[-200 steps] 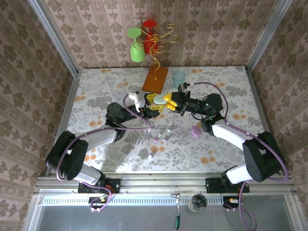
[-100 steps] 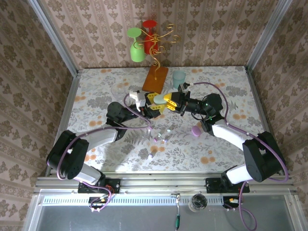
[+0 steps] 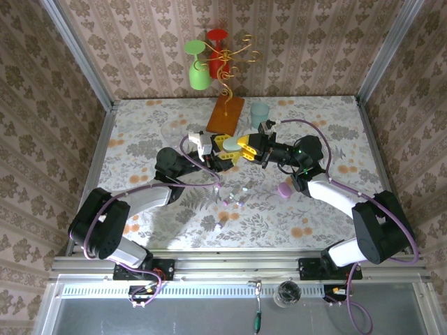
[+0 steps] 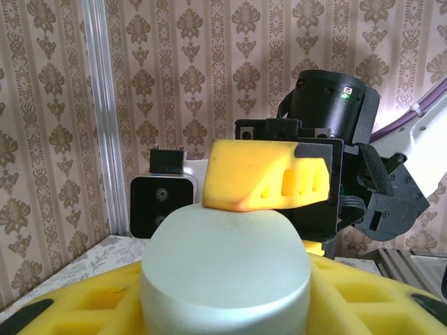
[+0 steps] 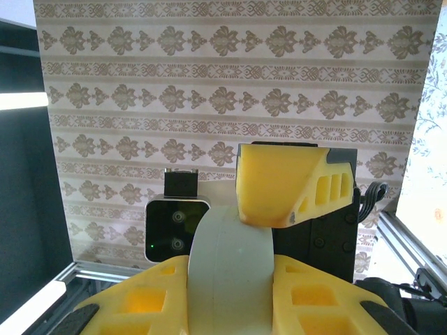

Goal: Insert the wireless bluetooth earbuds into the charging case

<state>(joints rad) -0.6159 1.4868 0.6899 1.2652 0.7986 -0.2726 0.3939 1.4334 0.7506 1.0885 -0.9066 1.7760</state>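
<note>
The charging case (image 3: pixel 232 145) is pinched shut by my right gripper, which should therefore open, back off and push the lid (image 3: pixel 230 143) up while my left gripper holds the case.
A pale mint charging case (image 3: pixel 230 144) hangs closed above the table's middle, held from both sides. My left gripper (image 3: pixel 222 151) is shut on it: its yellow fingers (image 4: pixel 84 307) flank the case (image 4: pixel 225 269). My right gripper (image 3: pixel 244 146) is shut on it too, clamping the case's (image 5: pixel 230 272) narrow edge between its fingers (image 5: pixel 133 300). In each wrist view a finger of the other gripper presses on the case's top. Several tiny pastel earbuds (image 3: pixel 235 195) lie loose on the floral table below, and another earbud (image 3: pixel 222 227) lies nearer the front.
A purple case (image 3: pixel 284 189) lies on the table to the right of the earbuds. At the back stand a gold wire rack on an orange base (image 3: pixel 225 115) with green and red glasses, a pale blue cup (image 3: pixel 259 112) and a clear glass (image 3: pixel 171 131).
</note>
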